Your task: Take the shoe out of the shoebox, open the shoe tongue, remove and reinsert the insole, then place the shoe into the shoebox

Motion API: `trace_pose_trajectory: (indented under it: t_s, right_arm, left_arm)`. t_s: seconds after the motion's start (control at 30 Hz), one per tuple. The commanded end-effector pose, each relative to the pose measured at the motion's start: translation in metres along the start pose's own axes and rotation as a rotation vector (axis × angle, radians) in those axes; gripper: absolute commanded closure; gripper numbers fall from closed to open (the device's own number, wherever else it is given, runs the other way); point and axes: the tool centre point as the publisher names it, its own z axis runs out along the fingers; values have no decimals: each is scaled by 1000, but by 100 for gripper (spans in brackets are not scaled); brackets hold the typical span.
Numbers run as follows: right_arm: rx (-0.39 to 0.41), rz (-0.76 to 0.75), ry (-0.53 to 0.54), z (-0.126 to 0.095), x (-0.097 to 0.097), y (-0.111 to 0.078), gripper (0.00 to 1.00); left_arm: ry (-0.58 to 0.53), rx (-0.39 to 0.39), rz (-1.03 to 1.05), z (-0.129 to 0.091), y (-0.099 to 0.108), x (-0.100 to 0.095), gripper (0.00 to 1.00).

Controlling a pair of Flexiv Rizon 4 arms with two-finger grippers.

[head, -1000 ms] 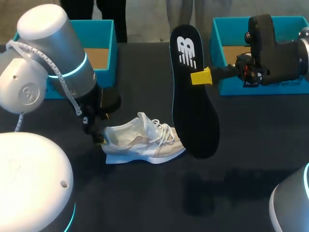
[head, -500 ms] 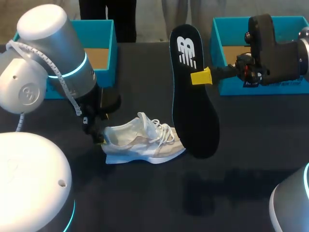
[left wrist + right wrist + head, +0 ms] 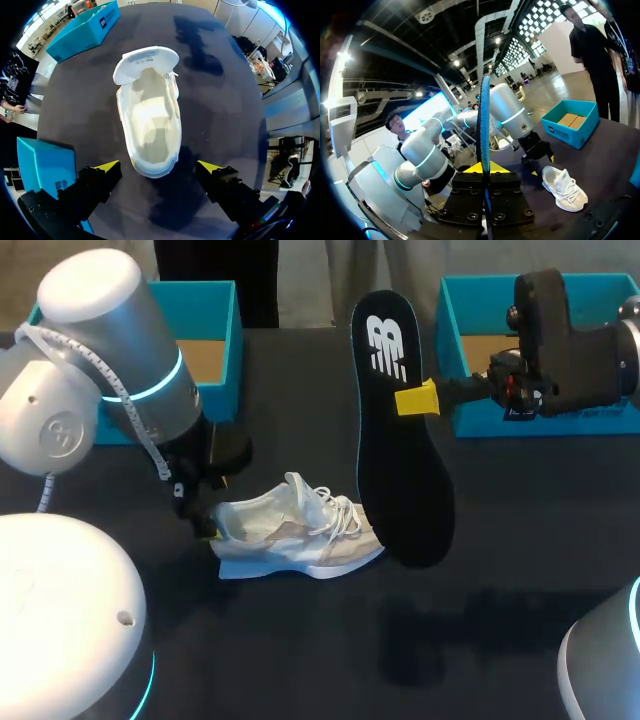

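The black insole (image 3: 403, 440) has a thin blue rim (image 3: 358, 445) showing along it, so I expect to find a hidden blue bottom side when I turn the insole over.
A white shoe (image 3: 295, 530) lies on its sole on the dark table, toe pointing right, laces loose; the left wrist view shows it from the heel (image 3: 148, 117) with its tongue folded forward. My left gripper (image 3: 157, 167) stands open just behind the heel, one finger on each side and neither touching; in the head view it shows low beside the heel (image 3: 207, 520). A black insole (image 3: 400, 430) with a white logo hangs upright over the shoe's toe. My right gripper (image 3: 418, 400) is shut on the insole's edge (image 3: 484, 125).
A teal shoebox (image 3: 215, 310) stands at the back left, behind my left arm. A second teal box (image 3: 465, 300) sits at the back right, under my right arm. Bare dark table (image 3: 420, 640) lies in front of the shoe.
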Motion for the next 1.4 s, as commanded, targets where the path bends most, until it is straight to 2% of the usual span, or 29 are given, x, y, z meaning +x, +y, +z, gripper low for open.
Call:
trace_pose_trajectory:
  t_s: [0.03, 0.17, 0.4, 0.83, 1.07, 1.4]
  right_arm:
    - [3, 1, 0, 3, -2, 1, 100]
    - [3, 1, 0, 3, -2, 1, 100]
    - [3, 1, 0, 3, -2, 1, 100]
    - [3, 1, 0, 3, -2, 1, 100]
    - [3, 1, 0, 3, -2, 1, 100]
    - [3, 1, 0, 3, -2, 1, 100]
  left_arm:
    - [5, 12, -5, -3, -5, -3, 0]
    - [22, 39, 5, -7, -12, -4, 0]
    - [10, 31, 21, -3, -31, -16, 0]
    - [37, 3, 34, 30, -63, -43, 0]
    - [68, 32, 28, 40, -71, -52, 0]
    - [82, 17, 36, 57, -74, -59, 0]
